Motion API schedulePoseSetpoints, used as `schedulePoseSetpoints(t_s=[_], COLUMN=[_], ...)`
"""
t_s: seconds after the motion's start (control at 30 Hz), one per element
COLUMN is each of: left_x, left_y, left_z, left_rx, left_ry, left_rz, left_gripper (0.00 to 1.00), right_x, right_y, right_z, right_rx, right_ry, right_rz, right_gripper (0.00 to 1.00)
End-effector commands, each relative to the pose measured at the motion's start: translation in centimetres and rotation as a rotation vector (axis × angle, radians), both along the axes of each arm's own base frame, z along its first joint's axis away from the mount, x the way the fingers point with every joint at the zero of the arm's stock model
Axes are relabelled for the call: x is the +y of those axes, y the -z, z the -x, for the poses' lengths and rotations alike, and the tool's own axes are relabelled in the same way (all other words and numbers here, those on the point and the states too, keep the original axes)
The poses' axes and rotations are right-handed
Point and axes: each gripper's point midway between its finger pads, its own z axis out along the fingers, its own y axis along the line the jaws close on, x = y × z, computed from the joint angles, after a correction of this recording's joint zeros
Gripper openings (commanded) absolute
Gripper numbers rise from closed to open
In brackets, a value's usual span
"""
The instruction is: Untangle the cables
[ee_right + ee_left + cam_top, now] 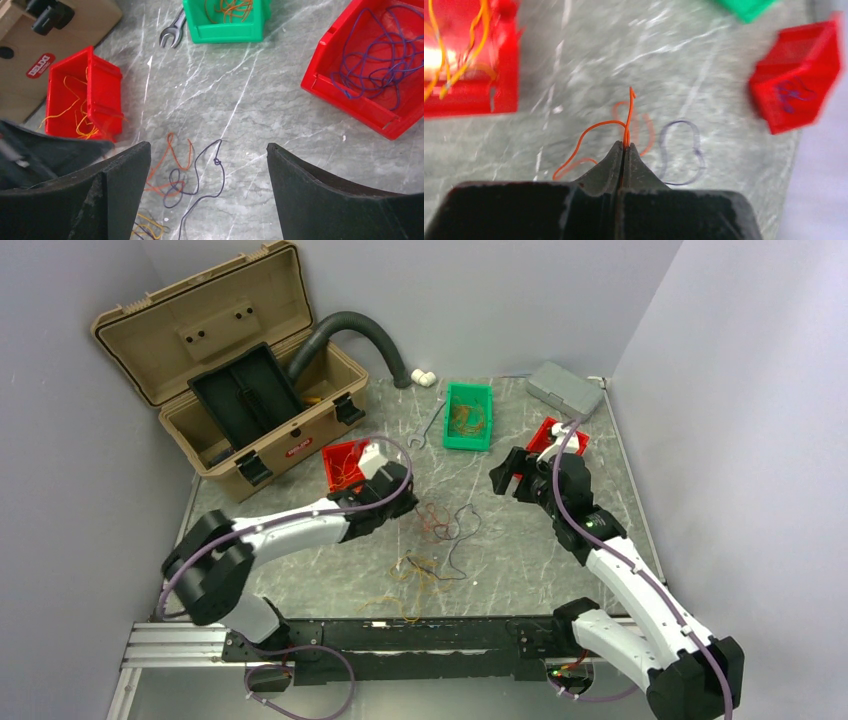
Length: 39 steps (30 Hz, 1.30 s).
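Note:
Next, my right gripper moves back while my left gripper lifts the orange wire out of the way into the green bin, because the orange wire lies across the purple wire.
Loose cables lie on the marble table: red and dark strands in the middle, and a yellow-brown tangle nearer the front. My left gripper is shut on a thin orange wire, which loops out to the left above the table. In the top view the left gripper is just left of the red and dark strands. My right gripper is open and empty, above a knotted purple wire and an orange wire. In the top view the right gripper hovers right of centre.
A red bin holding orange-yellow wires sits at my left gripper. A green bin with wires stands at the back. A red bin holds purple wires. A wrench, an open tan toolbox, a dark hose and a grey box stand further back.

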Motion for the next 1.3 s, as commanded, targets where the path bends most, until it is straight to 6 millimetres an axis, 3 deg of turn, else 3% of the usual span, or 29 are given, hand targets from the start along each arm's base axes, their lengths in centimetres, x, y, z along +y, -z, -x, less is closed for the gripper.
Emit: schedulePoseSetpoints(t_s=[0.0,0.17,0.27,0.5,0.6,0.9,1.03,1.27], left_x=[0.9,1.1,1.1,-0.8,-0.8,-0.4,0.2,0.1], left_y=[-9.9,-16.2,-21.0,-32.4,-35.7,-39.6,-40.8,-40.1], left_z=[-2.1,-1.2,-0.8,2.4,3.5,5.1,5.7,5.3], left_rx=[-0.309,-0.467,-0.567,-0.803,-0.858,-0.925,-0.953,-0.957], left_ry=[0.153,0.291,0.351,0.550,0.572,0.594,0.589,0.587], left_rz=[-0.143,-0.185,-0.190,-0.065,-0.004,0.064,0.069,0.050], left_gripper=[0.00,0.00,0.00,0.00,0.00,0.00,0.00,0.00], right_x=[1.4,3.8,4.5,6.9,8.3,12.9,12.7,10.3], right_y=[0.3,2.1,2.9,4.1,4.9,4.8,6.4,3.7], right_z=[0.8,2.3,2.5,2.3,2.1,2.0,1.3,1.0], right_rx=[-0.004,0.027,0.055,0.087,0.099,-0.036,0.027,-0.056], right_ry=[-0.102,-0.246,-0.286,-0.404,-0.446,-0.597,-0.555,-0.437], right_rz=[-0.026,-0.086,-0.091,-0.114,-0.120,-0.157,-0.127,-0.087], right_gripper=[0.87,0.87,0.86,0.87,0.89,0.90,0.87,0.87])
